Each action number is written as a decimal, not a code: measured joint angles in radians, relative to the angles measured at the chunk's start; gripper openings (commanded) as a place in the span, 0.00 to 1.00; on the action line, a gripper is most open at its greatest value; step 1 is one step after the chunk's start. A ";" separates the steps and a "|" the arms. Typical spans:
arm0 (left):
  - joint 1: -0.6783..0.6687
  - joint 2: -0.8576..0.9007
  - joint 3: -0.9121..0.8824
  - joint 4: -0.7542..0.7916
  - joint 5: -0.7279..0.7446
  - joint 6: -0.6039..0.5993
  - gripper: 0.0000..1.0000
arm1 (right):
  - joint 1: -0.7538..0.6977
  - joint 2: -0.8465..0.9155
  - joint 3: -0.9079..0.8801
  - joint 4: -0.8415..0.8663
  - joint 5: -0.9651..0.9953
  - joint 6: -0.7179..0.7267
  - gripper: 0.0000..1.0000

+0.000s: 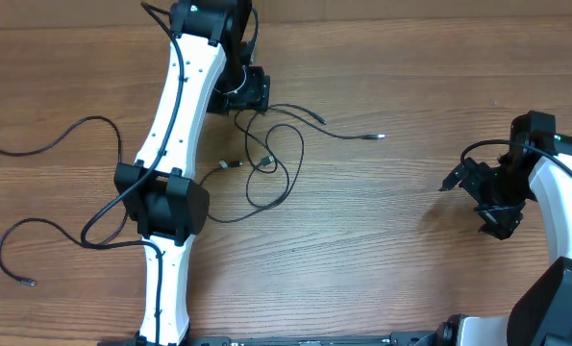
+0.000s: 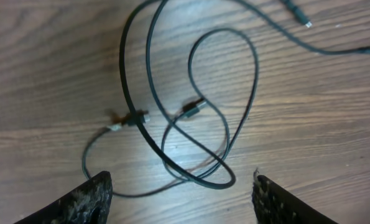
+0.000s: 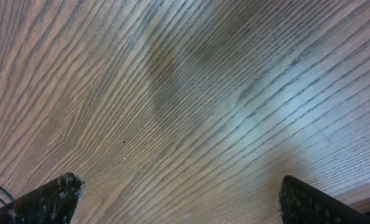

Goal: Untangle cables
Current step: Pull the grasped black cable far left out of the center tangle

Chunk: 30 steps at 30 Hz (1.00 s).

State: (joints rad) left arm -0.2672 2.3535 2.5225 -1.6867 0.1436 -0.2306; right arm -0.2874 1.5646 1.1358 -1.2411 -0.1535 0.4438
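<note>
I expect the thicker black loop (image 2: pixel 231 179) to come free and leave the thin black cable (image 2: pixel 219 160) behind when I lift the loop, because it lies on top of that cable.
A tangle of thin black cables (image 1: pixel 271 163) lies on the wood just right of my left arm, with one strand running out to a silver-tipped plug (image 1: pixel 380 136). The left wrist view shows overlapping loops (image 2: pixel 234 124) with small plugs (image 2: pixel 194 110) in their middle. My left gripper (image 1: pixel 252 98) hangs over the far side of the tangle, open (image 2: pixel 181 202), with nothing between its fingers; the nearest loop lies just beyond the tips. My right gripper (image 1: pixel 459 179) is far to the right, wide open (image 3: pixel 181 202) over bare wood.
Two more thin black cords lie left of the left arm, one at the far left (image 1: pixel 84 123) and one near the front left (image 1: pixel 7 245). The left arm (image 1: pixel 175 125) stretches from the front edge to the back. The table's back edge (image 1: pixel 410 12) is near.
</note>
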 measured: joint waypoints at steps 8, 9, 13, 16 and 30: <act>0.000 0.001 -0.107 0.015 0.003 -0.004 0.72 | 0.000 0.000 0.000 0.001 0.000 0.000 1.00; 0.000 0.002 -0.120 0.022 0.003 -0.004 0.73 | 0.000 0.000 0.000 0.000 0.000 0.000 1.00; 0.000 0.002 -0.187 0.068 0.003 -0.013 0.75 | 0.000 0.000 0.000 0.000 0.000 0.000 1.00; 0.000 0.002 -0.238 0.108 0.006 -0.027 0.77 | 0.000 0.000 0.000 0.000 0.000 0.000 1.00; 0.000 0.005 -0.394 0.225 0.068 -0.066 0.05 | 0.000 0.000 0.000 0.003 0.000 0.000 1.00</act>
State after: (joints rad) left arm -0.2672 2.3589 2.1281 -1.4620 0.2111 -0.2966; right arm -0.2874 1.5646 1.1358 -1.2381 -0.1535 0.4435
